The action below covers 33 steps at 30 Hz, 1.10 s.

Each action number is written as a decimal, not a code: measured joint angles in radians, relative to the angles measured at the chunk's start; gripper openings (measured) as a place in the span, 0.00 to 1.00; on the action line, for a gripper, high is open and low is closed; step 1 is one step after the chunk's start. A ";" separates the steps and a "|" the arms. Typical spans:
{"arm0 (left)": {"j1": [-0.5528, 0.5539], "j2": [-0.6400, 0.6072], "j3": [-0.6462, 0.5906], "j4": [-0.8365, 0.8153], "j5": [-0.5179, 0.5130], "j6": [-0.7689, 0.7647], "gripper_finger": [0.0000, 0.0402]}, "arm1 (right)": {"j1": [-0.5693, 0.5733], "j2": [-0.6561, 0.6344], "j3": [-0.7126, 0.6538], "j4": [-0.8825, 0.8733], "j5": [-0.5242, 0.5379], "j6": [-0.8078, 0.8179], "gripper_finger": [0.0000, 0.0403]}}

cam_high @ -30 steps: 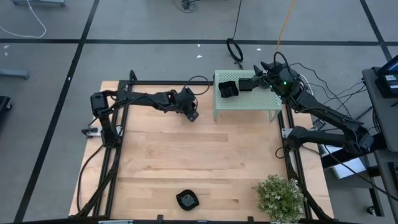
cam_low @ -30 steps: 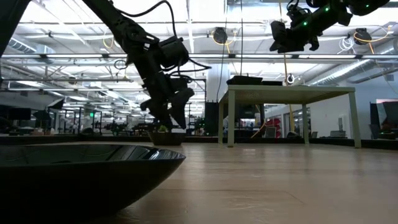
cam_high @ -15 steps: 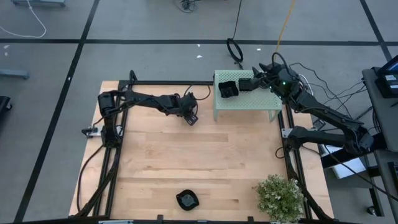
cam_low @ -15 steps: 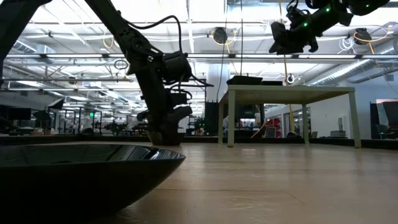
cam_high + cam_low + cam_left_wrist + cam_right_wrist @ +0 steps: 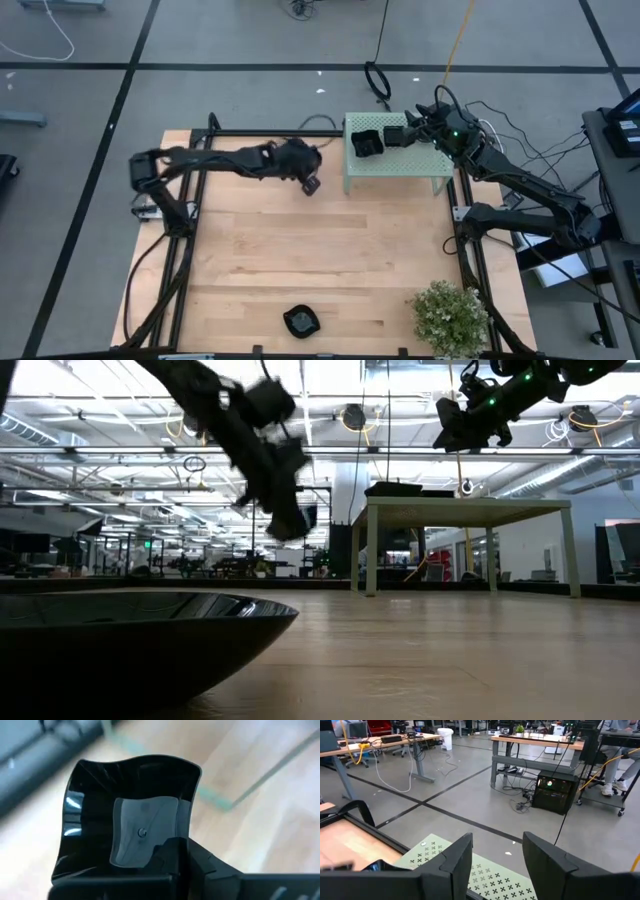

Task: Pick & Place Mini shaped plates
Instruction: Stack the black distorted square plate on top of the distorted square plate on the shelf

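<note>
The pale green stand [image 5: 405,168] is on my right gripper's side. Next, my left gripper puts its black plate down on the wood [image 5: 328,215] so that my right gripper can take it.
My left gripper [image 5: 309,184] is shut on a small glossy black plate [image 5: 132,827], squarish with a wavy rim, and hangs above the table's far part, left of the pale green stand [image 5: 397,162]. In the low view the left gripper [image 5: 289,523] is well above the wood. Three more black plates [image 5: 367,143] [image 5: 396,135] sit on the stand's top. Another plate [image 5: 300,321] lies flat by the near edge and fills the low view's foreground [image 5: 140,640]. My right gripper [image 5: 495,857] is open, level above the stand's far right corner, with nothing between its fingers. My left gripper holds the plate by its rim on the side nearest the wrist [image 5: 150,862]. One finger [image 5: 172,857] lies inside the dish; the other is outside the rim. The fingers slant down from the table's left. The plate is lifted clear of the table, tilted.
A small green bushy plant [image 5: 450,315] stands at the near right corner. Black frame rails [image 5: 180,250] run along the table's left, far and right sides. The bare wooden middle [image 5: 320,250] of the table has free room. Cables lie on the floor beyond.
My left gripper sank to the table left of the stand, shut on the black plate there, then rose with it. The plate now hangs clear of the wood, tilted. My right gripper has stayed above the stand.
</note>
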 joint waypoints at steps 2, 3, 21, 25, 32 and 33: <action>-0.012 -0.066 0.000 0.056 0.002 0.080 0.02 | 0.000 0.000 0.000 0.000 0.000 -0.001 0.41; -0.019 -0.098 0.000 0.107 0.015 0.145 0.03 | 0.000 0.000 0.000 0.000 0.000 -0.001 0.41; -0.107 -0.190 0.001 0.290 0.112 0.325 0.03 | 0.089 -0.003 0.000 0.092 -0.669 -0.136 0.41; -0.160 -0.194 0.000 0.022 0.156 0.338 0.04 | 0.174 0.011 0.000 0.093 -0.707 -0.179 0.41; -0.225 -0.037 0.000 -0.123 0.184 0.448 0.02 | 0.287 0.119 0.000 0.100 -0.704 -0.182 0.41; -0.230 -0.006 0.000 -0.104 0.198 0.470 0.03 | 0.299 0.139 -0.001 0.101 -0.700 -0.182 0.41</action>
